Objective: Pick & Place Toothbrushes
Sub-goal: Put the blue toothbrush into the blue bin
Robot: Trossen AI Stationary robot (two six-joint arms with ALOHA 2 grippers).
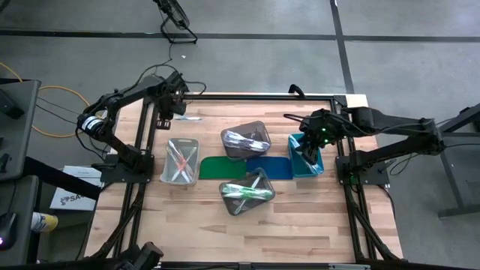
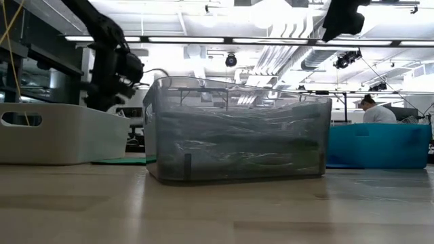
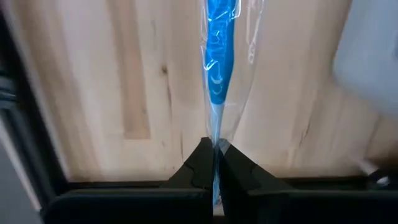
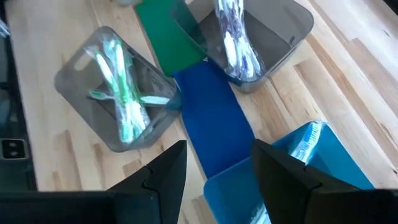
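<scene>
My left gripper keeps moving the toothbrush toward my open right gripper until the right gripper grabs the handle, because the toothbrush's blue handle (image 3: 219, 59) sticks out free past my left gripper's fingers.
My left gripper (image 1: 169, 114) hangs over the table's far left part, fingers pointing down, shut on a blue toothbrush (image 3: 219, 68) in a clear wrapper, which shows as a pale sliver (image 1: 189, 118) beside it. More toothbrushes lie in a white bin (image 1: 180, 160), in a grey bin (image 1: 246, 140) and, green ones (image 4: 121, 87), in a second grey bin (image 1: 246, 191). My right gripper (image 4: 217, 180) stands open above the teal bin (image 1: 305, 157), with nothing between its fingers. My left gripper pinches the thin end of the wrapped blue toothbrush (image 3: 216, 144) between its two fingertips, coming from above. The rest of the brush sticks out sideways past the fingers, over the bare wood. It looks lifted off the table.
A green mat (image 1: 221, 166) and a blue mat (image 1: 270, 166) lie flat between the bins at mid-table. The dark frame rail (image 3: 124, 193) runs close by my left gripper. In the low view the nearer grey bin (image 2: 237, 129) fills the middle.
</scene>
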